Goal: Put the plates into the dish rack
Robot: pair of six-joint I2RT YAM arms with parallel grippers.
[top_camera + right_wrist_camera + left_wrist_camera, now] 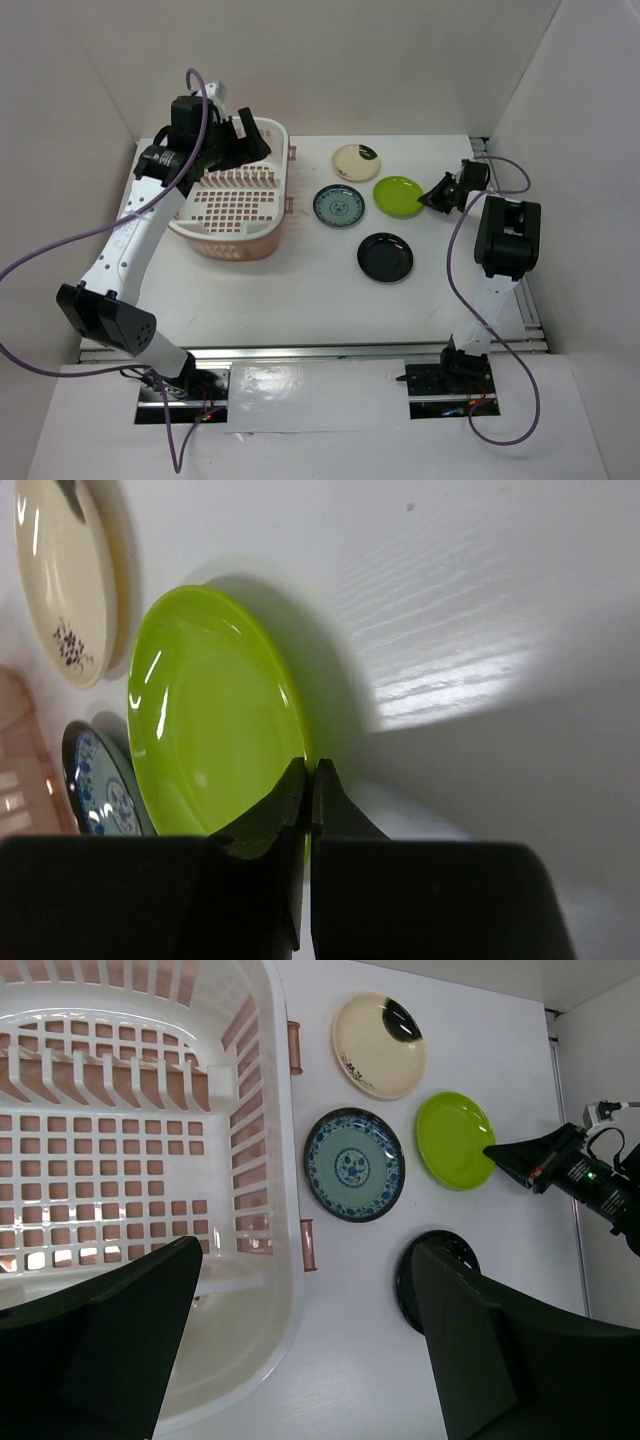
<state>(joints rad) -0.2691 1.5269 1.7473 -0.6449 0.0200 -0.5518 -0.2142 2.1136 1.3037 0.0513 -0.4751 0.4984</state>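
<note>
The robot's right gripper is holding the lime green plate's outer rim, far from the dish rack, so the robot should pass the rack-side rim to its left gripper.
The plates lie flat on the white table to the right of the pale pink dish rack: cream, blue-patterned, lime green and glossy black. My right gripper is low at the green plate's right edge. In the right wrist view it is shut on the rim of the lime green plate. My left gripper hovers over the rack's far end, open and holding nothing. The rack holds no plates.
White walls enclose the table on the left, back and right. The right arm's purple cable loops over the table's right side. A pink handle sticks out of the rack toward the blue plate.
</note>
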